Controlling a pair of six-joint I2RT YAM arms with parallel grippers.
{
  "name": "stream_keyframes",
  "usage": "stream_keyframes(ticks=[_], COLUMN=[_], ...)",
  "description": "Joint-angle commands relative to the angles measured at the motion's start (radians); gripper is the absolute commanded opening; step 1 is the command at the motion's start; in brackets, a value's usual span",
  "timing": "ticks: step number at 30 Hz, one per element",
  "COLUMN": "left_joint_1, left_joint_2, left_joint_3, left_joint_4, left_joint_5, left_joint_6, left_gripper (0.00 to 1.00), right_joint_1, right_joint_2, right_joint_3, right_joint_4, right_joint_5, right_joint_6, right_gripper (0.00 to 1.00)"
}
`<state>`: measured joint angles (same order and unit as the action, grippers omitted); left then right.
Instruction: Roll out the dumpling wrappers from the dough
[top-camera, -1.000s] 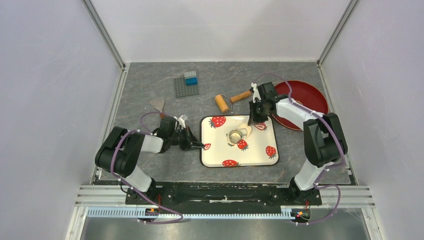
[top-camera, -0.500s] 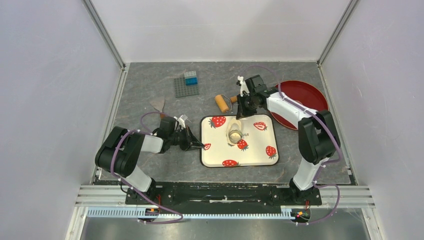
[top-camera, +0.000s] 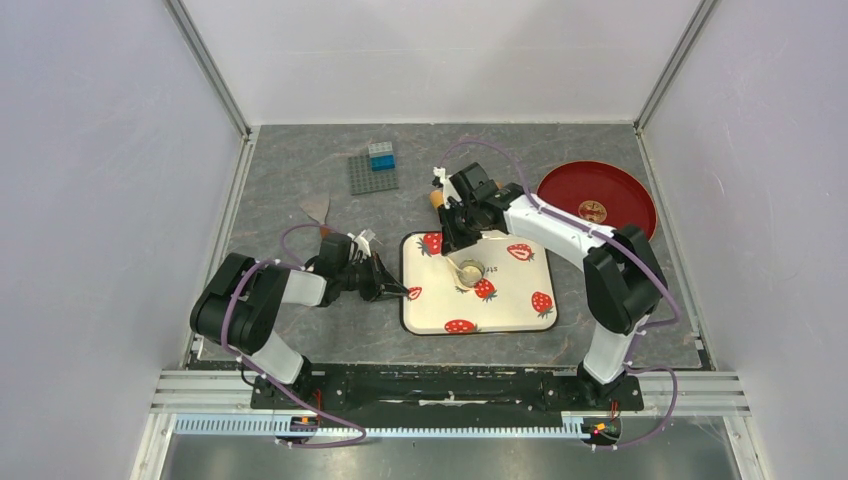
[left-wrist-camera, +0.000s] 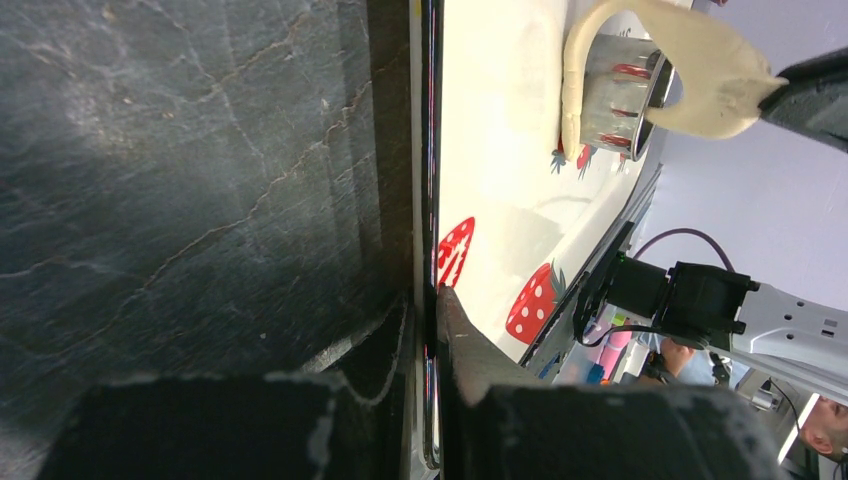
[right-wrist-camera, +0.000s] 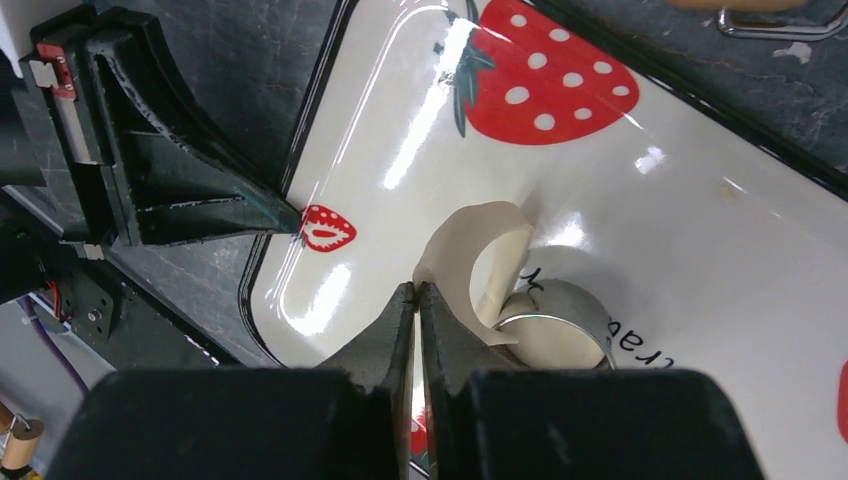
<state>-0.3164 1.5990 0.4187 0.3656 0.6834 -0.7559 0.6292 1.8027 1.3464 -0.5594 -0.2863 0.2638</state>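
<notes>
The dough strip's loose end (right-wrist-camera: 440, 250) is over clear mat and the dough round is inside the metal ring cutter (right-wrist-camera: 562, 325), so my right gripper should now go and let go of the dough strip next to the ring cutter.
A pale dough strip (right-wrist-camera: 487, 245) curls up from a metal ring cutter (right-wrist-camera: 560, 315) on the white strawberry mat (top-camera: 505, 310). A round of dough sits inside the ring. My right gripper (right-wrist-camera: 417, 292) is shut on the strip's free end and holds it just above the mat, left of the ring (top-camera: 470, 270). My left gripper (left-wrist-camera: 432, 300) is shut on the mat's left edge (left-wrist-camera: 428, 180). The strip (left-wrist-camera: 700, 75) and the ring (left-wrist-camera: 612, 90) also show in the left wrist view. The wooden roller (top-camera: 436, 197) lies behind the mat, mostly hidden by the right arm.
A red plate (top-camera: 597, 200) with a small brown item stands at the back right. A grey baseplate (top-camera: 372, 175) with a blue brick lies at the back left. A scraper (top-camera: 316, 208) lies left of the mat. White walls enclose the table.
My right gripper has moved left across the far part of the mat, from near the red plate, carrying the dough strip's free end around behind the ring. The left arm has not moved.
</notes>
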Motion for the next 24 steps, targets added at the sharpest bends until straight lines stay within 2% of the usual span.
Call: stream_keyframes(ticks=[1,10,16,19,24], left_joint_1=[-0.005,-0.005,-0.005,-0.006,-0.006], left_joint_2=[0.040,0.042,0.046,0.045,0.047], left_joint_3=[-0.032,-0.032,-0.034,-0.034,-0.036], left_joint_4=[-0.067,-0.064,-0.059,-0.059,-0.054], left_joint_5=[-0.123,-0.123,-0.120,-0.120,-0.119], left_joint_6=[0.024,0.024,0.023,0.023,0.021], left_gripper=[0.02,0.02,0.02,0.02,0.02], right_joint_1=[0.038,0.063,0.062,0.062,0.065], right_joint_2=[-0.077,-0.244,-0.369,-0.390,-0.327], right_joint_3=[0.037,-0.036,-0.070,-0.073,-0.062], right_joint_4=[-0.015,-0.024,-0.056,-0.068,-0.082], right_joint_5=[0.025,0.041,0.106,0.114,0.104], right_joint_6=[0.021,0.053,0.065,0.062,0.036], right_gripper=[0.05,0.05,0.07,0.14,0.31])
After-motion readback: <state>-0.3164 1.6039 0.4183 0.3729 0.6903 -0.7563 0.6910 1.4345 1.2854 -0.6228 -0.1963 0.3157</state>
